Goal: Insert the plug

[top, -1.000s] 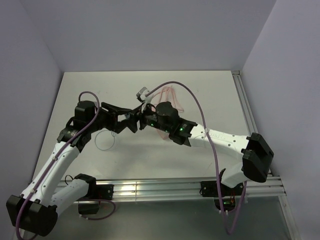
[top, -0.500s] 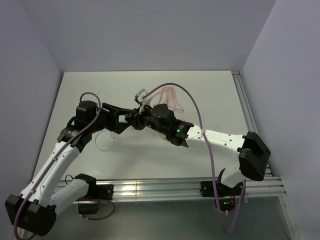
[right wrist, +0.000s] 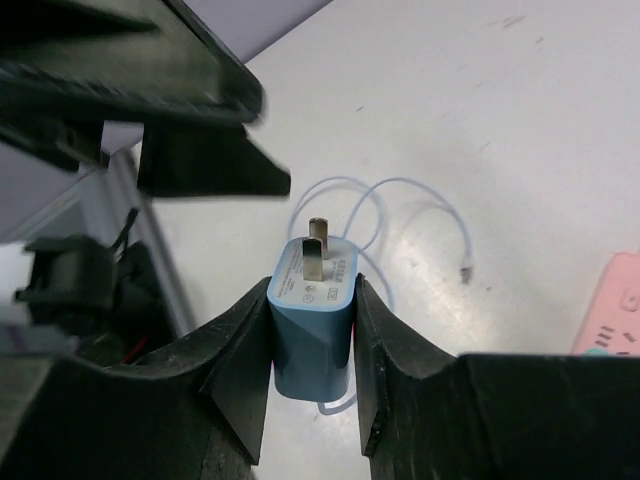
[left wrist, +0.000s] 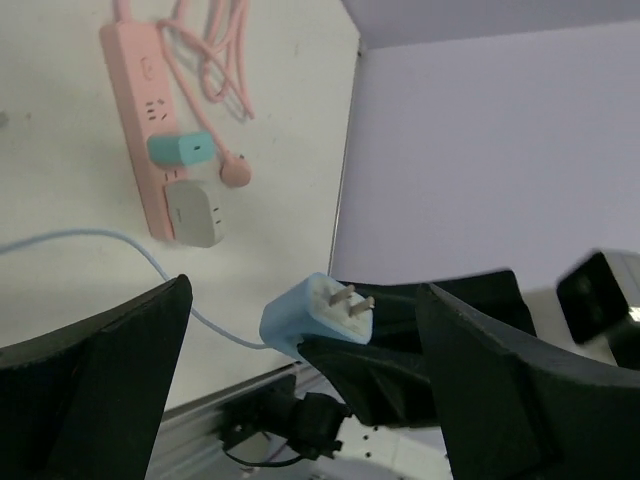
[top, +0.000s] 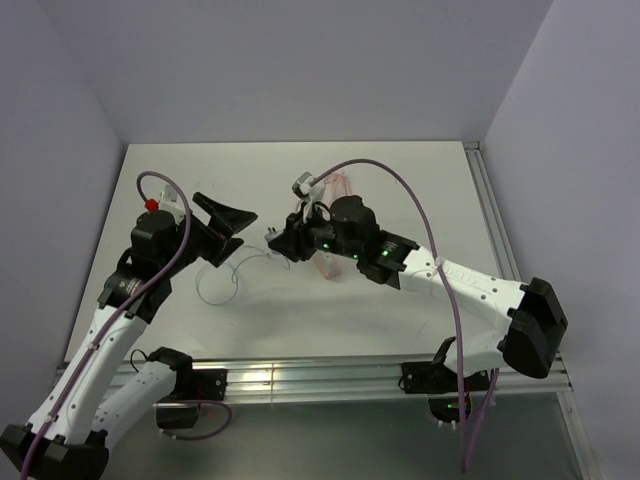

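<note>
The light-blue plug's front end (right wrist: 331, 283) is clear of my right gripper's fingers, so my open left gripper should next go toward the plug's facing prongs (right wrist: 314, 254) and close there.
The light-blue plug (right wrist: 312, 320) sits upright between my right gripper's (right wrist: 312, 287) two black fingers, prongs pointing away from the wrist. The right gripper (top: 283, 240) is shut on it, above the table's middle. The plug's thin pale wire (right wrist: 400, 190) loops on the table below. In the left wrist view the plug (left wrist: 315, 318) shows prongs-up on the right gripper's finger (left wrist: 400, 350). My left gripper (top: 228, 215) is open and empty, a short way left of the plug. The pink power strip (left wrist: 145, 110) lies flat on the table.
A teal plug (left wrist: 182, 148) and a white adapter (left wrist: 195, 212) sit in the strip's sockets. The strip's coiled pink cord (left wrist: 215, 60) lies beside it. In the top view the strip (top: 325, 262) is mostly hidden under the right arm. Walls enclose three sides.
The two grippers were together at the plug. The left gripper has let go, opened and drawn back to the left. The right gripper now holds the plug alone and has shifted slightly right.
</note>
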You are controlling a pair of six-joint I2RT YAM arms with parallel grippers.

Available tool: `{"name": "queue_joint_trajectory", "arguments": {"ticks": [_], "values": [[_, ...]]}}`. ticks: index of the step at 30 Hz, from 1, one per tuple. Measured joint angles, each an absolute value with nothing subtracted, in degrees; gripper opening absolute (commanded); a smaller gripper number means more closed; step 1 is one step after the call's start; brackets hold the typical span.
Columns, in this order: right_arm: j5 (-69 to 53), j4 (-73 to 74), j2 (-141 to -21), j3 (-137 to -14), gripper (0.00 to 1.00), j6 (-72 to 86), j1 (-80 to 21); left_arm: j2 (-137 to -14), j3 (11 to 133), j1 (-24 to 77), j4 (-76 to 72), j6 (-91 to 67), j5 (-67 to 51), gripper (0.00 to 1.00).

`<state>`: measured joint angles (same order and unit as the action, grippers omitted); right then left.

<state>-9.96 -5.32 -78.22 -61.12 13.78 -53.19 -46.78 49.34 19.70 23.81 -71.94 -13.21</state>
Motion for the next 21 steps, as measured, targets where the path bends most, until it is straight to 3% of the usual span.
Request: {"name": "queue_joint_trajectory", "arguments": {"ticks": [6,11,18,21], "values": [[-35.9,-3.7,-75.5,-56.3,0.0,20.0,-47.4,-39.3,46.2,19.7,16.3,-62.5,-18.8,0.93],[-55.3,-7.6,-75.7,-50.7,0.0,28.6,-44.4,-35.6,38.9,19.9,2.6,-60.7,-31.2,1.0],[-64.6,-10.4,-72.4,-48.5,0.0,32.4,-44.0,-34.8,37.1,24.4,-2.9,-58.2,-37.5,0.99],[-65.3,-12.2,-70.5,-48.5,0.0,34.1,-42.8,-36.1,38.8,28.2,-2.7,-55.8,-37.1,0.95]]}}
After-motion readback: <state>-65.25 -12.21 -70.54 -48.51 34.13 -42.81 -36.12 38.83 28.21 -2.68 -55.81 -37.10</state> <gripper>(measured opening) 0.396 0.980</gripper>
